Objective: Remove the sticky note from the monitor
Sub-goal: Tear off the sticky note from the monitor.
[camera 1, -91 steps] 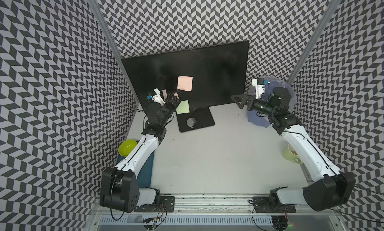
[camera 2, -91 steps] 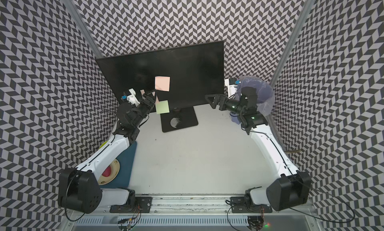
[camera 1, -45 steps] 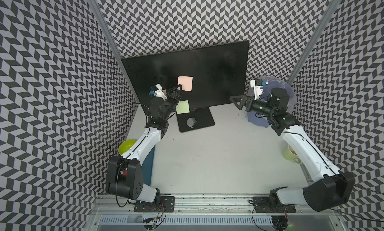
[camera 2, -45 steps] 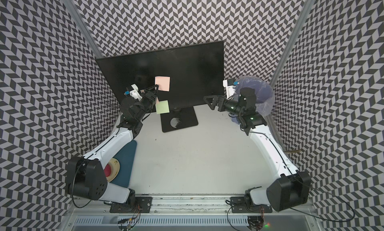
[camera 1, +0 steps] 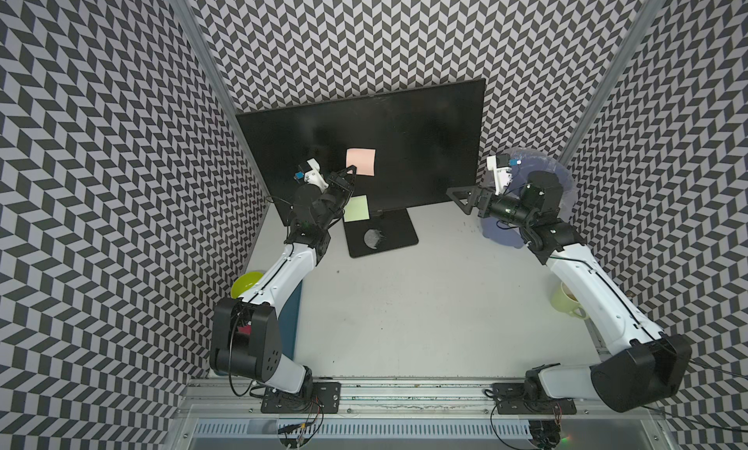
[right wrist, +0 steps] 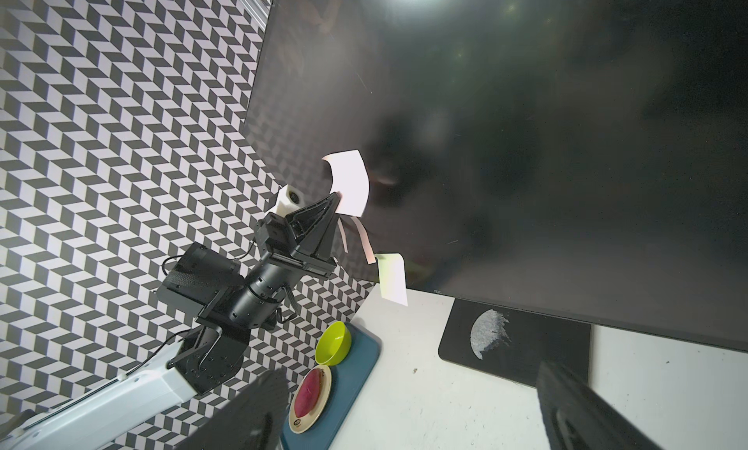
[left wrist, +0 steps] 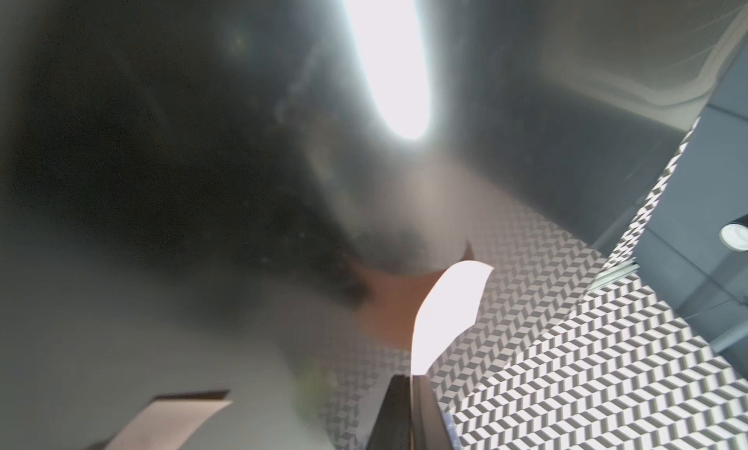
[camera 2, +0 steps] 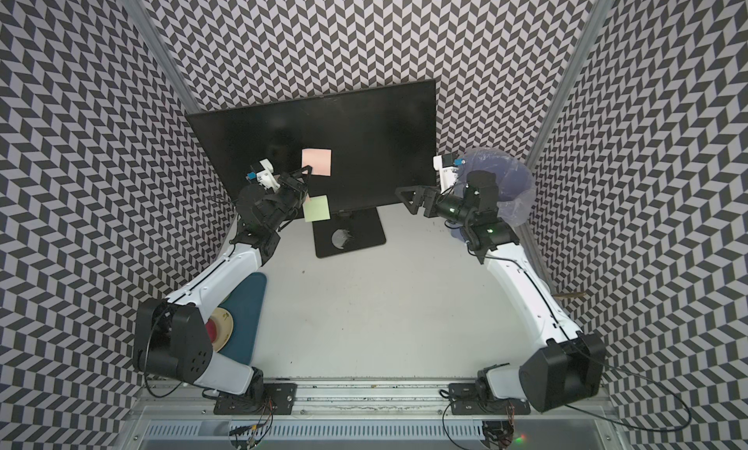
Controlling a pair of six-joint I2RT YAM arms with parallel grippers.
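Next, my right gripper takes over the pink note by its free edge (camera 2: 327, 170), because my left gripper is holding the pink note far from the bagged bin (camera 2: 514, 177).
The black monitor (camera 1: 425, 144) (camera 2: 376, 144) stands at the back of the table. A pink sticky note (camera 1: 360, 161) (camera 2: 316, 161) is stuck mid-screen, and a green sticky note (camera 1: 356, 208) (camera 2: 316, 208) hangs at the lower edge. My left gripper (camera 1: 351, 169) (camera 2: 307, 170) is shut on the pink note's lower left corner. In the left wrist view the note (left wrist: 445, 306) curls up from the closed jaws (left wrist: 413, 379); in the right wrist view it (right wrist: 350, 185) bends away from the screen (right wrist: 526, 144). My right gripper (camera 1: 459, 197) (camera 2: 406, 199) hovers open near the monitor's right lower corner, holding nothing.
The monitor's base (camera 1: 380, 235) sits on the white table. At the left, a blue tray (camera 2: 247, 306) carries a lime bowl (camera 1: 246, 284) and a plate (camera 2: 220, 328). A bagged bin (camera 1: 530, 176) is behind the right arm. A pale green mug (camera 1: 566, 302) stands by the right wall.
My left gripper has risen from beside the green note to the pink note and shut on its corner. The right arm has barely moved.
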